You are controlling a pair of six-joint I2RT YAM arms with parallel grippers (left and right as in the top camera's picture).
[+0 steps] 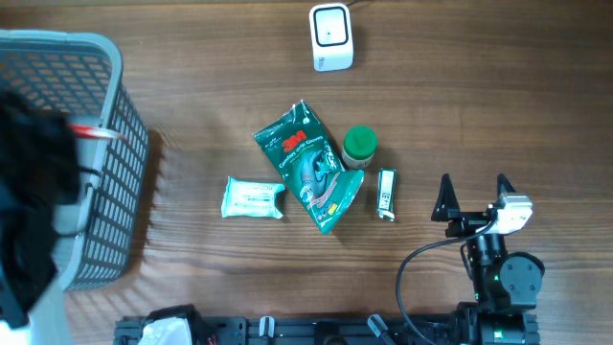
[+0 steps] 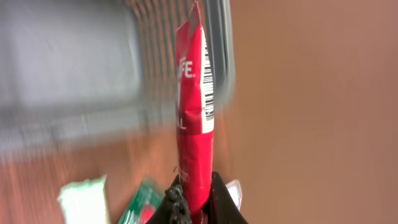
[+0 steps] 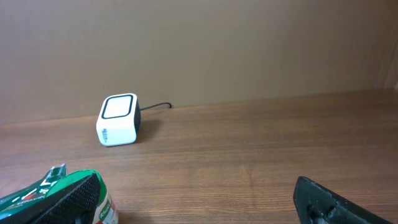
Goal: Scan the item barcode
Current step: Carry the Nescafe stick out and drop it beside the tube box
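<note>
The red packet (image 1: 96, 131) is above the basket's rim and the wood (image 1: 370, 220) beside the small tube is free, so my left gripper should keep going there and let go of the packet.
A red packet (image 2: 194, 118) with a white barcode strip along its right edge stands upright in the left wrist view, and my left gripper (image 2: 194, 194) is shut on its lower end. From overhead, the packet (image 1: 94, 131) shows as a red and white sliver at the rim of the grey basket (image 1: 115, 67), under my dark left arm. The white scanner (image 1: 331, 36) sits at the table's far edge, and the right wrist view has the scanner (image 3: 118, 119) to the left. My right gripper (image 1: 474, 195) is open and empty at the front right.
A green 3M packet (image 1: 308, 165), a green-lidded jar (image 1: 360, 146), a white wipes packet (image 1: 253, 198) and a small green and white pack (image 1: 386, 194) lie mid-table. The jar (image 3: 93, 199) stands beside the green packet. The basket takes up the left side.
</note>
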